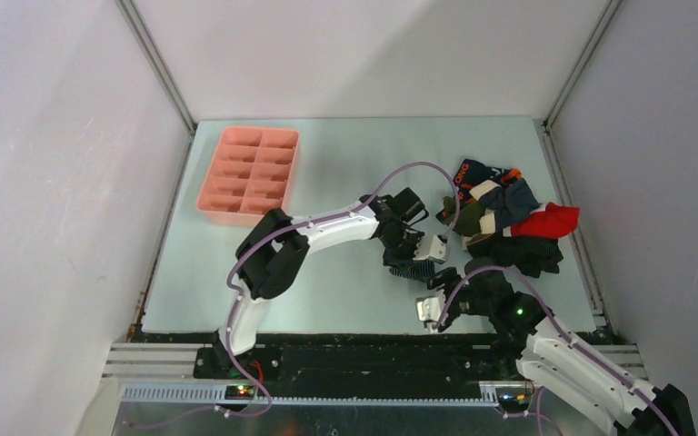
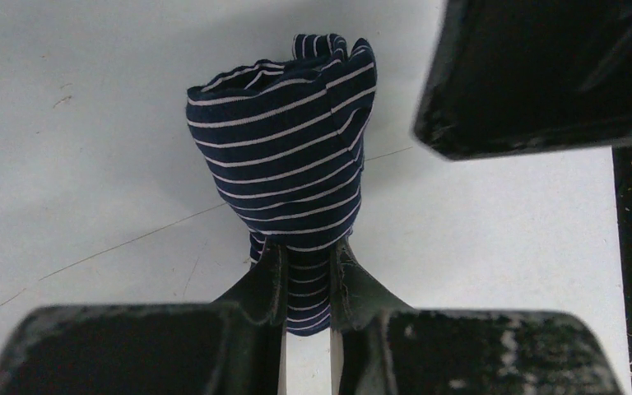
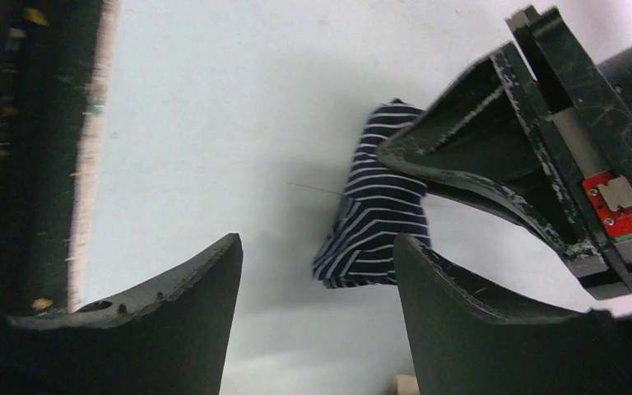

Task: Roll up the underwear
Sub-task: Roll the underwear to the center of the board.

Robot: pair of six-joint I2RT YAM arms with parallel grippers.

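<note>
I see the striped underwear's far end (image 2: pixel 267 97) flare open beyond my left gripper, so I should hold that end (image 2: pixel 313 103) with my right gripper while my left gripper shifts its hold.
A dark navy underwear with thin white stripes (image 2: pixel 284 156) is bunched into a roll on the table. My left gripper (image 2: pixel 307 276) is shut on its lower end, a finger on each side of the cloth. From above, this roll (image 1: pixel 415 269) lies at mid-table under the left gripper (image 1: pixel 409 256). My right gripper (image 3: pixel 317 247) is open with nothing between its fingers. It sits just in front of the striped underwear (image 3: pixel 374 222), which is beside its right finger. In the top view the right gripper (image 1: pixel 434 307) is near the front edge.
A pile of several other underwear (image 1: pixel 509 218), red, navy, olive and black, lies at the right of the table. A pink compartmented tray (image 1: pixel 248 174) stands at the back left. The black front rail (image 3: pixel 16 148) runs close in front of the right gripper.
</note>
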